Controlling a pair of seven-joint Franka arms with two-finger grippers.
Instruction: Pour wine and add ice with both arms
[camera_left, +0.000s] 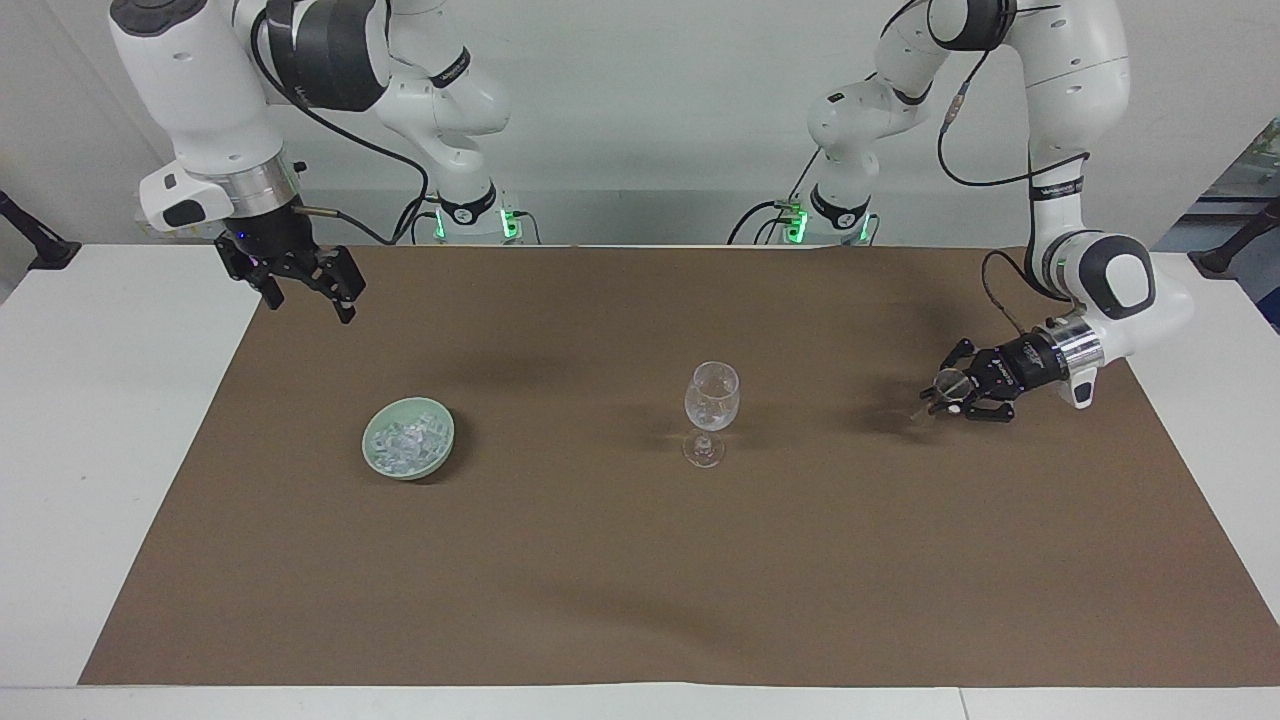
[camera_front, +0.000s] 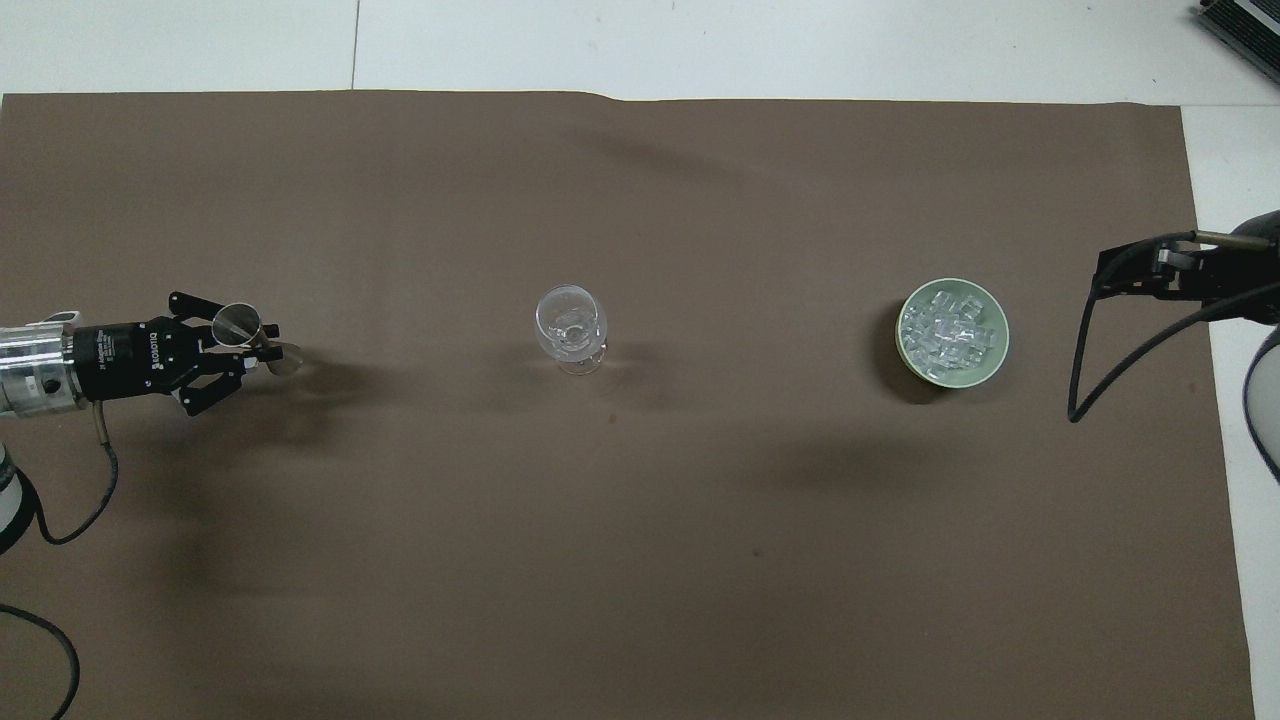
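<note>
My right gripper goes on toward the ice (camera_front: 949, 331) before closing there, as it lies heaped in the pale green bowl (camera_left: 408, 439) and the way above it is open.
A clear wine glass (camera_left: 712, 395) stands upright mid-mat and also shows in the overhead view (camera_front: 570, 322). No coloured liquid shows in it. The ice (camera_left: 405, 438), a heap of small clear chunks, lies in a pale green bowl (camera_left: 372, 455) toward the right arm's end; the overhead view shows ice (camera_front: 950, 330) and bowl (camera_front: 992, 366) too. My left gripper (camera_left: 945, 395) is shut on a small metal jigger (camera_left: 944, 380), tilted and low over the mat at the left arm's end; gripper (camera_front: 255, 342) and jigger (camera_front: 236, 322) show from above. My right gripper (camera_left: 308, 298) hangs open and empty over the mat's edge.
A brown mat (camera_left: 640, 560) covers most of the white table (camera_left: 110, 420). The right arm's black cable (camera_front: 1085, 360) hangs beside the bowl in the overhead view. Both arm bases stand at the table's edge nearest the robots.
</note>
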